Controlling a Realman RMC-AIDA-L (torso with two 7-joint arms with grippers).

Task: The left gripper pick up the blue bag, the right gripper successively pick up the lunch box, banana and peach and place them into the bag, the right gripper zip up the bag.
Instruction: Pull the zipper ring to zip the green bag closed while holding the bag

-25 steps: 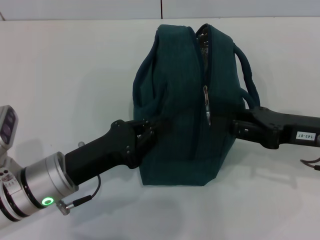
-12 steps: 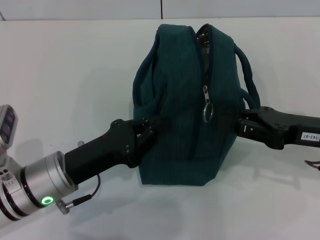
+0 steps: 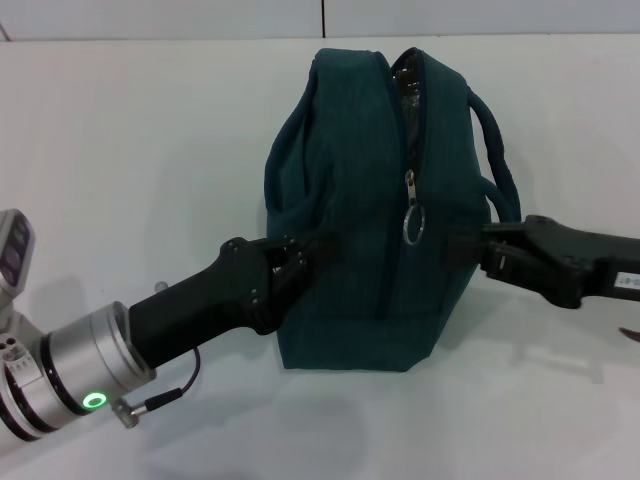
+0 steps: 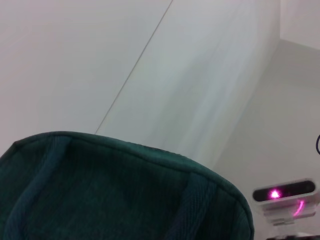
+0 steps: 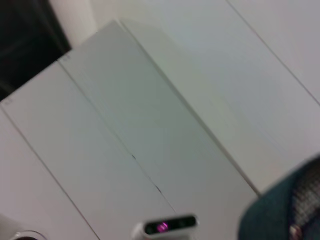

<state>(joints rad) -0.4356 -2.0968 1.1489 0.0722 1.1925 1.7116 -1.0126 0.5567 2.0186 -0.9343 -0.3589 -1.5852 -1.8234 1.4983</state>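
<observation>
The zip's top (image 3: 408, 88) gapes and the ring pull (image 3: 413, 224) hangs past the right gripper's fingertips, so the robot should back off, open that gripper and bring its fingertips around the ring pull.
The blue bag (image 3: 345, 200) stands upright on the white table, and its teal fabric also fills the lower part of the left wrist view (image 4: 115, 195). My left gripper (image 3: 300, 255) is shut on the bag's left side near a loop handle. The zip is closed up the side, with a short gap at the top (image 3: 405, 75) showing foil lining. Its ring pull (image 3: 415, 224) hangs free. My right gripper (image 3: 463, 245) is nearly shut and holds nothing, just right of the bag at the pull's height. The lunch box, banana and peach are out of view.
The white table (image 3: 150, 150) spreads around the bag, with the wall behind it at the back edge. A loose cable (image 3: 165, 398) hangs under my left wrist. The right wrist view catches only a corner of the bag (image 5: 287, 210).
My right gripper has let go of the ring pull and drawn back to the right. The pull now hangs loose. The left arm and the bag have stayed put.
</observation>
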